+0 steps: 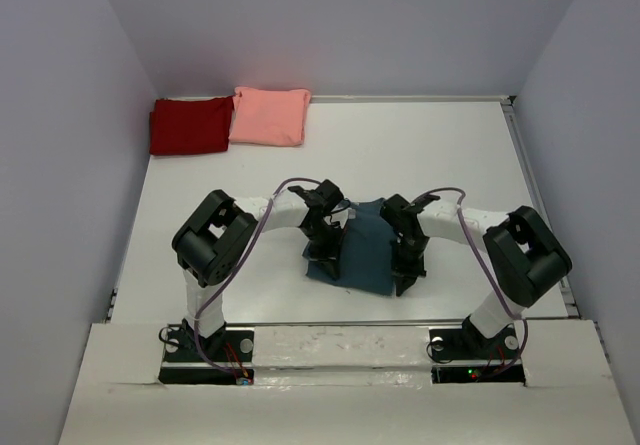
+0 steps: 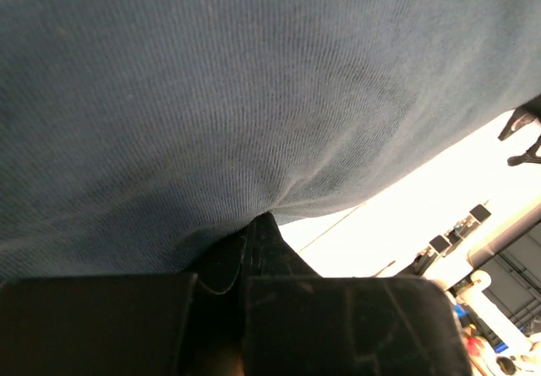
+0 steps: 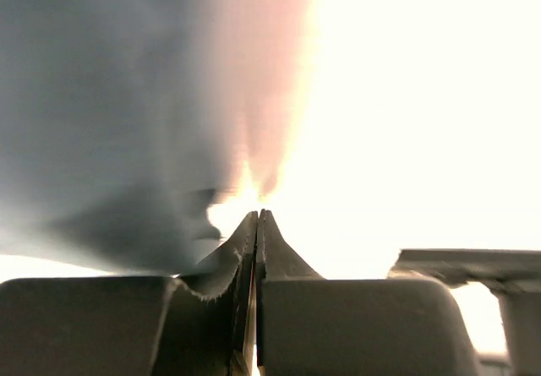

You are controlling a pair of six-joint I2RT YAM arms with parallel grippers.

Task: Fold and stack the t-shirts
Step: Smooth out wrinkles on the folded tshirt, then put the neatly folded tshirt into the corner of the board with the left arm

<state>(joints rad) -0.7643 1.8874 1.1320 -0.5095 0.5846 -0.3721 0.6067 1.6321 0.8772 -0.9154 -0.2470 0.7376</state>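
The teal-blue t-shirt's near edge (image 1: 358, 286) is straight along the table, so my right gripper should keep moving away over the open white table (image 1: 447, 273) until it is clear, and then open.
The dark teal-blue t-shirt (image 1: 365, 250) is folded into a small shape at the table's near middle, between my two grippers. My left gripper (image 1: 322, 253) is at its left edge. In the left wrist view its jaws are shut (image 2: 258, 224), with the teal cloth (image 2: 254, 97) puckering into the tips. My right gripper (image 1: 405, 265) is at the shirt's right edge, jaws shut (image 3: 257, 217). Blurred teal cloth (image 3: 110, 122) runs from its tips up and left. The dark red t-shirt (image 1: 190, 125) and the salmon-pink t-shirt (image 1: 270, 115) lie folded side by side at the far left.
White walls close in the white table (image 1: 420, 155) at the left, back and right. A raised rail (image 1: 535, 195) runs along the right edge. Both arm bases sit on the near ledge (image 1: 340, 345).
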